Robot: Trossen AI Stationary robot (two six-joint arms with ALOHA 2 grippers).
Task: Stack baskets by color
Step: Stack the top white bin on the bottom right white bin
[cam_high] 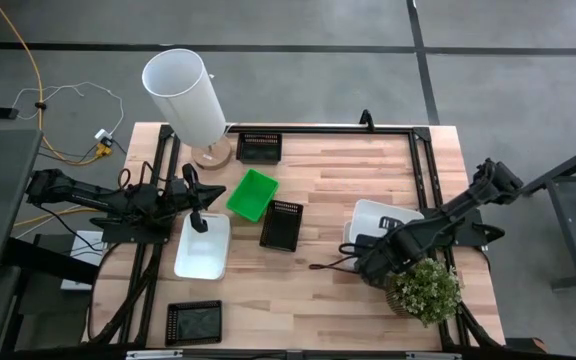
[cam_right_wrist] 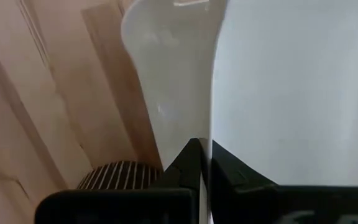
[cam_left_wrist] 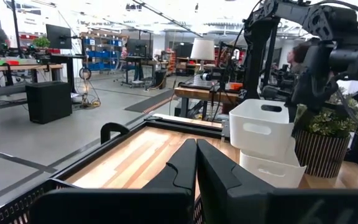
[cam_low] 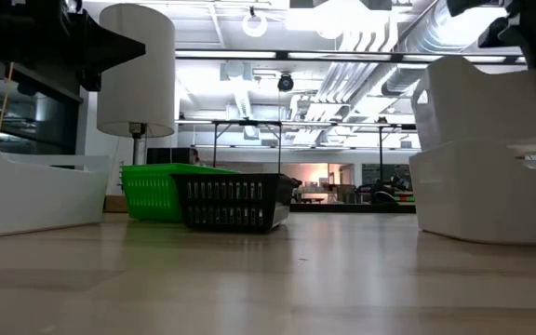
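Observation:
My right gripper should make the upper white basket point(cam_low: 473, 104) level, because it sits tilted and high. My gripper should then open its fingers to let it drop into the lower white basket point(cam_low: 477, 194).
Two white baskets stand at the table's right: an upper one point(cam_left_wrist: 263, 127), tilted, over a lower one point(cam_left_wrist: 272, 169). My right gripper point(cam_right_wrist: 207, 155) points down, shut on the upper one point(cam_high: 380, 222). A third white basket point(cam_high: 203, 248) lies at the left, and my left gripper point(cam_high: 198, 218) hovers level above its far end, shut and holding nothing. A green basket point(cam_high: 253, 193) and a black basket point(cam_high: 281, 223) rest side by side mid-table. More black baskets lie at the far edge point(cam_high: 260, 148) and the near edge point(cam_high: 194, 322). My right gripper pinches the upper white basket's side wall at its rim point(cam_right_wrist: 197, 124), one finger inside the basket and one outside. The fingers come from above, pointing down. The basket sits tilted, its lower part in or just over the lower white basket point(cam_low: 491, 195); I cannot tell whether they touch.
A potted plant point(cam_high: 425, 290) stands close beside my right gripper, toward the near right corner. A tall white cylinder point(cam_high: 186, 95) on a wooden foot stands at the far left. A black frame point(cam_high: 423, 170) rims the table. Bare wood lies between the black basket and the white stack.

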